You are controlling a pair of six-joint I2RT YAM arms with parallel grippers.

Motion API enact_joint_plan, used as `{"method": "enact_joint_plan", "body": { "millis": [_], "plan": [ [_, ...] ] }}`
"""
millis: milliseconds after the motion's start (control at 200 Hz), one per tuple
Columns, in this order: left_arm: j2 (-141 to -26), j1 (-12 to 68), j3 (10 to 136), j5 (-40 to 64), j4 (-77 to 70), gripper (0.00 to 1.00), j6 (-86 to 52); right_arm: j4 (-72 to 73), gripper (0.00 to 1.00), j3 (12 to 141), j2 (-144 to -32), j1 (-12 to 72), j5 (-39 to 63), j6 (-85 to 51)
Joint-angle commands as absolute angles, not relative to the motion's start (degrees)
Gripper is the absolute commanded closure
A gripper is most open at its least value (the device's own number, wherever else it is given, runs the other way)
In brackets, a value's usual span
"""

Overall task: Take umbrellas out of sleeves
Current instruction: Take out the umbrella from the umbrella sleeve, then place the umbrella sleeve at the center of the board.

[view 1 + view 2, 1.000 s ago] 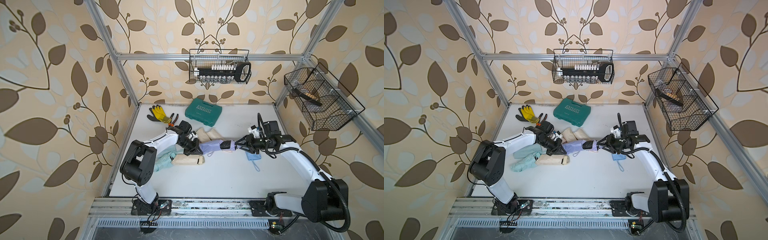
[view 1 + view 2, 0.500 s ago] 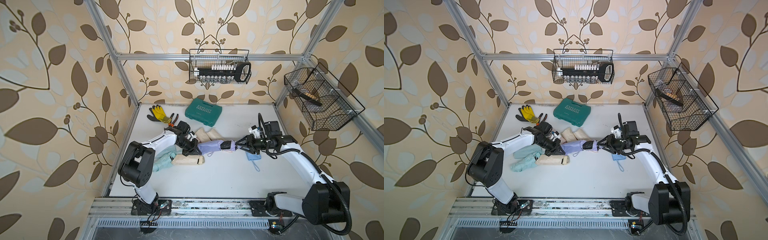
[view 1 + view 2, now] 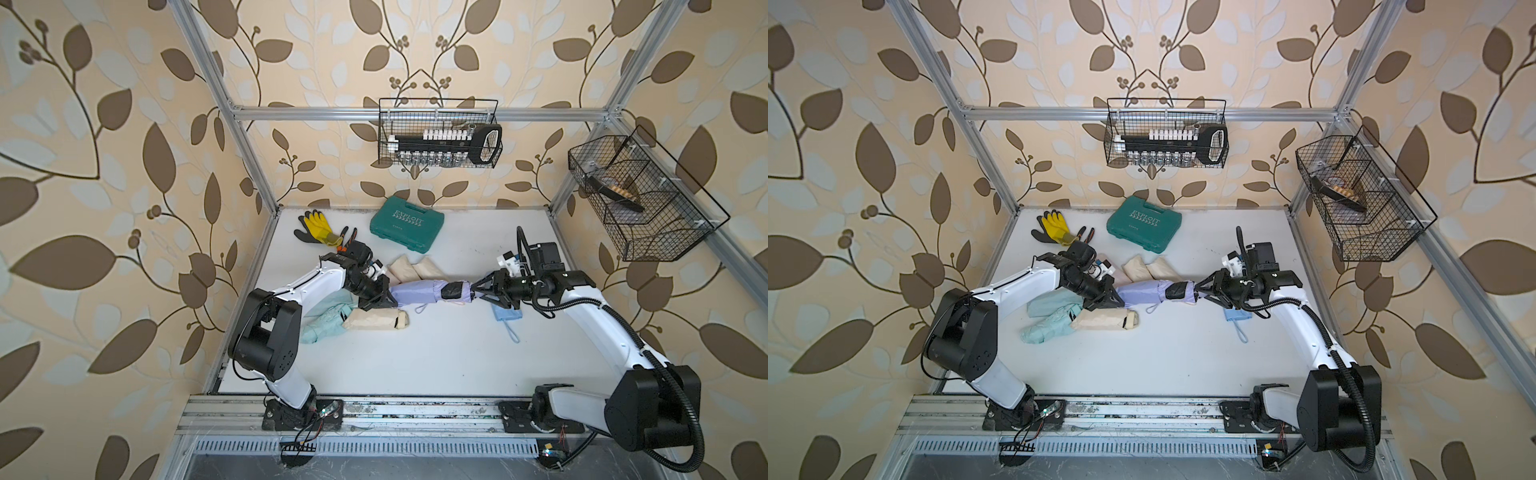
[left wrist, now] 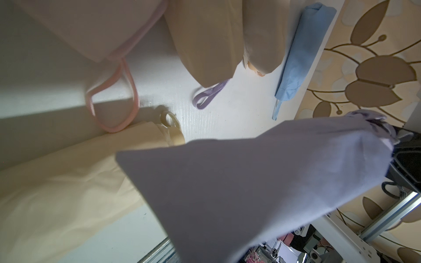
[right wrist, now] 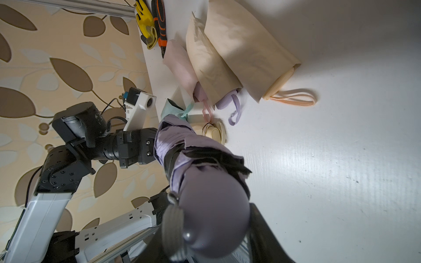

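The lilac sleeve (image 3: 417, 293) is straight in line with the lilac umbrella (image 3: 456, 290), so the robot's left gripper keeps pulling the sleeve until the umbrella slides free, and then lets go.
A lilac umbrella (image 3: 457, 290) hangs level above the table between both arms, its far part still inside the lilac sleeve (image 3: 415, 293). Both top views show this; the sleeve (image 3: 1140, 293) covers the left part. My left gripper (image 3: 388, 300) is shut on the sleeve's closed end. That sleeve (image 4: 250, 182) fills the left wrist view and hides the jaws. My right gripper (image 3: 482, 289) is shut on the umbrella's rounded handle (image 5: 214, 216), one dark finger (image 5: 268, 241) beside it. Bunched pleats and a black strap (image 5: 205, 157) show outside the sleeve.
Two cream sleeved umbrellas (image 3: 411, 268) lie behind, another cream one (image 3: 376, 321) in front, a mint one (image 3: 328, 318) under the left arm, a pink one (image 5: 180, 66). A blue sleeve (image 3: 506, 312) lies under the right gripper. Green case (image 3: 406, 223) and gloves (image 3: 318, 226) at the back.
The left arm has edged slightly to the left. Both grippers keep their hold and the lilac umbrella stays stretched between them.
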State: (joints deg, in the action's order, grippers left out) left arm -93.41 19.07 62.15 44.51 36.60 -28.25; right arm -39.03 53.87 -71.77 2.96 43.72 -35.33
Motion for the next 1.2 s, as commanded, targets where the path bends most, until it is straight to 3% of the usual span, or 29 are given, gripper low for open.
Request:
{"method": "enact_joint_plan", "body": {
  "millis": [0,620,1050,1195],
  "plan": [
    [-90.04,17.45,61.21,44.38,38.84,1.00,-26.11,-39.10,0.82,56.60,-69.96,2.70,44.56,-34.94],
    [-82.99,7.93,61.31,40.71,46.85,1.00,-20.62,-42.78,0.83,59.21,-69.53,2.77,44.12,-32.45],
    [-82.18,-1.43,68.29,19.48,58.64,1.00,-9.45,-42.33,0.83,61.62,-71.93,5.17,45.17,-33.18],
    [-86.59,-4.19,70.03,13.76,58.28,1.00,-8.35,-42.11,0.83,63.00,-73.22,7.91,44.92,-33.70]
  ]
}}
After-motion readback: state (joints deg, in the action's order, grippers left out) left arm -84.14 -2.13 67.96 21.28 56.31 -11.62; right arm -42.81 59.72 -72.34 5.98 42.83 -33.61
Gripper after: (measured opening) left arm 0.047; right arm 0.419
